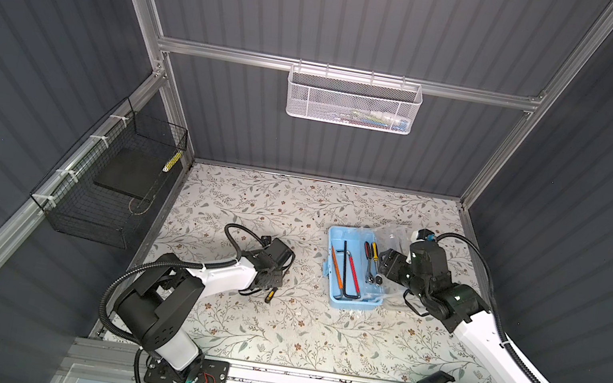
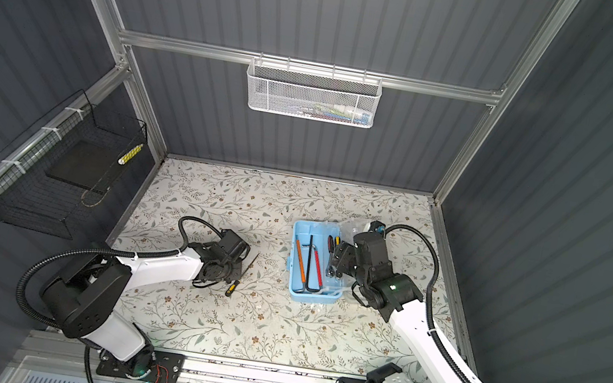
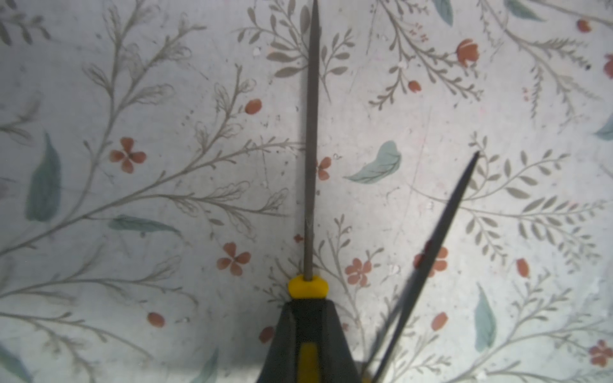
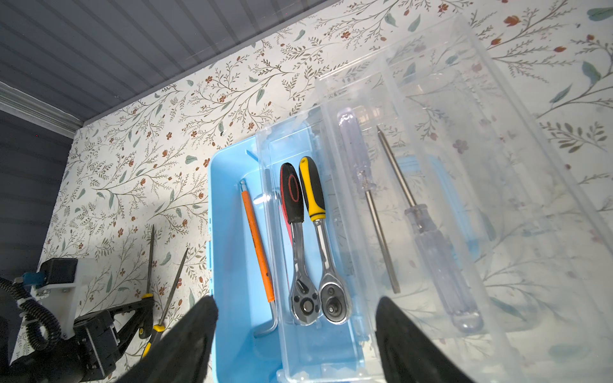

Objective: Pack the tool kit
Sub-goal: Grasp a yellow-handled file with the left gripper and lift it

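The robot's left gripper has the file by the handle, on the other side of the box from the clear lid's empty compartment [image 4: 491, 169], so the right gripper needs to grasp the file by its blade [image 3: 310, 172].
The light blue tool kit box [image 1: 333, 243] [image 2: 294, 241] [image 4: 229, 232] lies open on the right of the floral table. It holds an orange hex key [image 4: 257, 238], a black hex key [image 1: 343, 266] and a red tool [image 1: 354, 270]. A clear tray in it carries two ratchets [image 4: 295, 232] [image 4: 318, 232]. Two clear-handled screwdrivers [image 4: 438, 252] lie in the clear lid [image 4: 497, 139] beside it. My right gripper [image 4: 295, 301] [image 1: 385, 265] hangs open over the box's near end. My left gripper [image 3: 308, 311] [image 1: 268, 279] is shut on the yellow-black handle of a thin file [image 3: 311, 132]. A second file [image 3: 431, 258] [image 4: 172, 288] lies next to it.
A white mesh basket [image 1: 351, 101] hangs on the back wall rail. A black wire basket [image 1: 116, 186] is fixed to the left wall. Grey walls close in the table on three sides.
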Action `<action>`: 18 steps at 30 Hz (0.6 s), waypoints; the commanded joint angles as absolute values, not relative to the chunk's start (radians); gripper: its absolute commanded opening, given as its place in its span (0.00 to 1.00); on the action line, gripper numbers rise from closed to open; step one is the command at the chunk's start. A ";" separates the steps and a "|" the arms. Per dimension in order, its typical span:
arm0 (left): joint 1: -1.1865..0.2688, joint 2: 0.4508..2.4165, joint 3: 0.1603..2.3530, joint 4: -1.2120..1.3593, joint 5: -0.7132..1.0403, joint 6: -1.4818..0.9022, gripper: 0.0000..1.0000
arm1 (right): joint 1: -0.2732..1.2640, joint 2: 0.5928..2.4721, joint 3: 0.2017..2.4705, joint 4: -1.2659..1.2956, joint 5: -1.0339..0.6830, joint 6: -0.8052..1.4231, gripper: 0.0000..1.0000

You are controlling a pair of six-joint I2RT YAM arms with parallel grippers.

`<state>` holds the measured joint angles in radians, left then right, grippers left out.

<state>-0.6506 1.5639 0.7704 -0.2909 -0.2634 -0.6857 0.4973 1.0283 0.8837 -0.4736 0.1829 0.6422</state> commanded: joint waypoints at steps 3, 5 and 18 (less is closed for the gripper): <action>-0.650 1.529 0.820 -0.280 -0.186 -0.631 0.00 | 0.494 1.070 0.890 -0.414 0.091 0.609 0.77; -0.652 1.512 0.861 -0.258 -0.159 -0.614 0.00 | 0.494 1.100 0.895 -0.394 0.035 0.603 0.76; -0.834 1.580 1.031 -0.043 0.025 -0.611 0.00 | 0.502 1.221 0.886 -0.172 -0.175 0.640 0.70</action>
